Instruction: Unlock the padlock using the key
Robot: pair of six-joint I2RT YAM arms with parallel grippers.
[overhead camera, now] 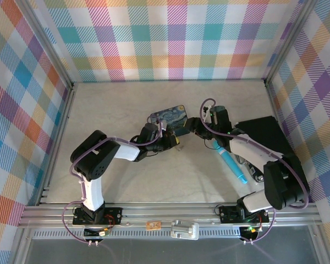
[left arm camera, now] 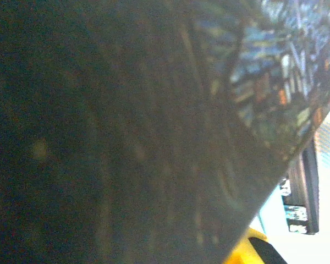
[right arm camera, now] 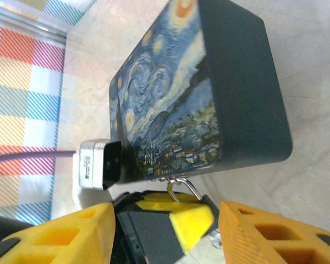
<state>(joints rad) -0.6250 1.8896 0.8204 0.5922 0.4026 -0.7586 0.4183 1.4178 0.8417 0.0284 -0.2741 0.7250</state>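
The tin [overhead camera: 171, 116] is tilted close against my left gripper's wrist, so next my right gripper takes over the padlock [right arm camera: 190, 187] while my left gripper moves out of the way and opens.
The padlock's thin silvery shackle [right arm camera: 180, 187] hooks into the clasp of the blue painted tin [right arm camera: 170, 88]. Its body is hidden between the yellow pads [right arm camera: 190, 220] of my left gripper [overhead camera: 173, 142], which is shut on the padlock just below the tin [overhead camera: 168, 116]. My right gripper [right arm camera: 165, 223] is open, with a yellow finger on either side of the left gripper's tip and touching nothing. A small pale metal bit [right arm camera: 214, 238], possibly the key, pokes out beside the left pad. In the left wrist view the tin [left arm camera: 275, 71] is pressed close and blurred.
A long light-blue pen [overhead camera: 229, 161] lies right of centre. A black block [overhead camera: 264, 135] sits under the right arm at the right wall. The left wrist's silver camera [right arm camera: 96, 162] is next to the tin. Checked walls enclose the table.
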